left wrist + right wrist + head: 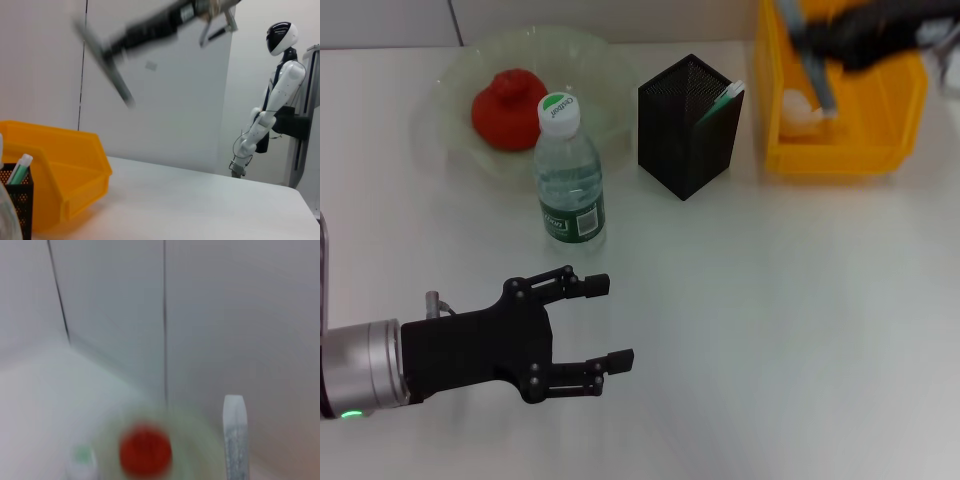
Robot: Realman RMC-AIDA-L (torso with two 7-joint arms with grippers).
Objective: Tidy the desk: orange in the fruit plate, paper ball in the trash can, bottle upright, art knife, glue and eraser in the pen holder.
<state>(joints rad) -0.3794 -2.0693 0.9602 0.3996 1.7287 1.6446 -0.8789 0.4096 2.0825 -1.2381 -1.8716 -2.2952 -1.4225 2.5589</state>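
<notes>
My right gripper is holding the long grey item (812, 66) at a slant over the trash can, so next I turn it upright above the pen holder (686, 92) before I lower it in.
The orange (508, 108) lies in the fruit plate (440, 90) at the back left. In front of the plate the bottle (570, 175) stands upright. My left gripper (610, 322) hovers open and empty over the table, nearer me than the bottle. The pen holder (687, 125) has a green-and-white item (732, 97) poking out; whether it is the glue or the art knife I cannot tell. The eraser is out of view. My right gripper (820, 70) is a blur above the trash can (840, 150), and the paper ball (802, 110) rests inside the can.
The left wrist view shows the trash can (55, 165), the pen holder (15, 200), my blurred right arm (150, 30) in the air and a white humanoid robot (272, 100) standing beyond the table's far edge. White tabletop (770, 320) stretches front and right.
</notes>
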